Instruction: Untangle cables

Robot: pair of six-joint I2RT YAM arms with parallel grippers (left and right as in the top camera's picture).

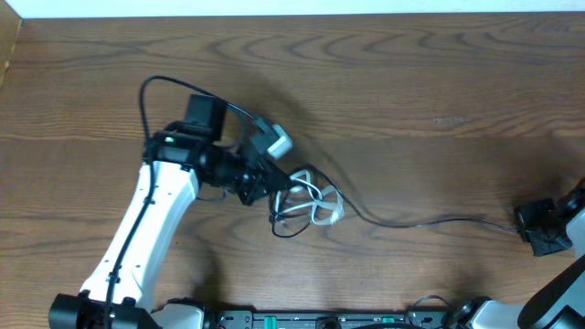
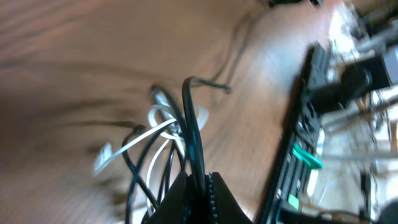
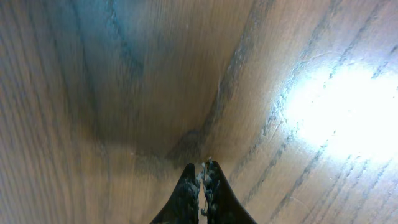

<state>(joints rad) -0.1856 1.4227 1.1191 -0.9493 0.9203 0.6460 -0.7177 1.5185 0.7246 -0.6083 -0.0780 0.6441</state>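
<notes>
The white cable loops [image 1: 315, 198] around the black cables at the robot's left gripper, a long way from its right gripper, so the robot should bring both grippers together at the tangle [image 1: 335, 194].
A tangle of cables lies on the wooden table at centre: a short white cable [image 1: 322, 212] looped with thin black ones [image 1: 291, 224]. One long black cable [image 1: 411, 221] runs right from the tangle and ends beside my right gripper [image 1: 535, 228]. My left gripper [image 1: 272, 185] sits at the tangle's left edge. In the left wrist view its jaws [image 2: 200, 179] are shut on a black cable [image 2: 191, 118], which rises above the white loops [image 2: 152, 132]. In the right wrist view my right gripper [image 3: 202, 169] is shut over bare wood, with no cable showing.
A black equipment rail [image 1: 320, 320] runs along the table's front edge and also shows in the left wrist view [image 2: 298, 143]. A thicker black robot wire [image 1: 151, 96] arcs behind the left arm. The table's far edge [image 1: 292, 16] meets a white wall.
</notes>
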